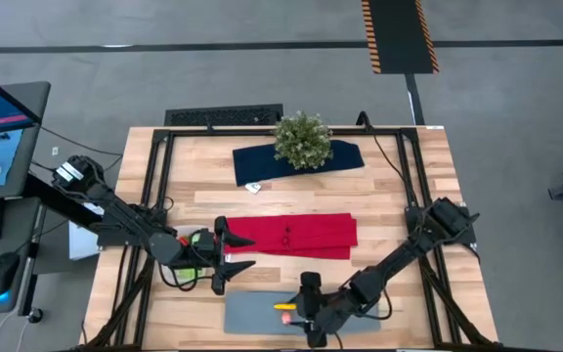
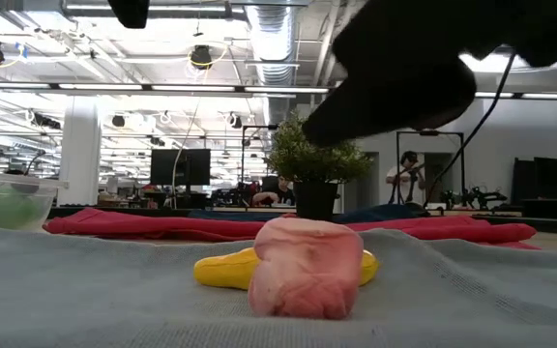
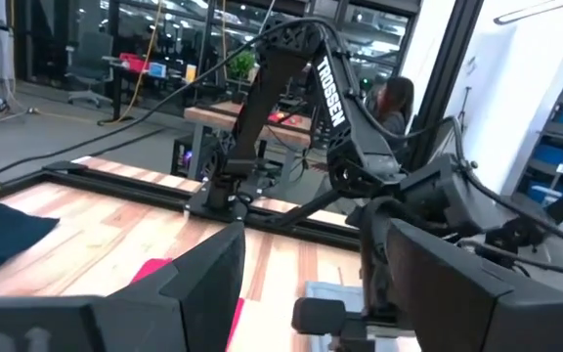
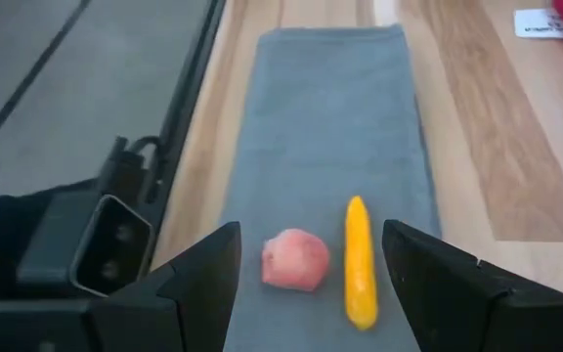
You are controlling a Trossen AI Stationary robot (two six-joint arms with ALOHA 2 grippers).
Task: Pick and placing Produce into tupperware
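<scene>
The robot's right gripper should lower its open fingers next until they can close on the pink toy piece (image 2: 306, 271), which lies ahead of them and clear of the yellow one.
A pink toy piece (image 4: 296, 260) and a yellow one (image 4: 360, 260) lie side by side on the flat grey mat (image 4: 330, 117) near the table's near edge. My right gripper (image 4: 308, 241) is open and hovers over the mat; the two pieces show just ahead of its fingers. In the high view it (image 1: 300, 309) sits beside them (image 1: 286, 311). The clear tupperware (image 2: 8, 198) stands at the low view's left edge with something green inside. My left gripper (image 1: 225, 256) is open above the table's left half, by the red cloth, touching nothing.
A red cloth (image 1: 296, 235) lies across the table's middle. A navy cloth (image 1: 262, 161) with a bushy potted plant (image 1: 303, 142) sits toward the far edge. A white tag (image 1: 254, 186) lies between them. A person (image 2: 409, 174) stands in the room behind.
</scene>
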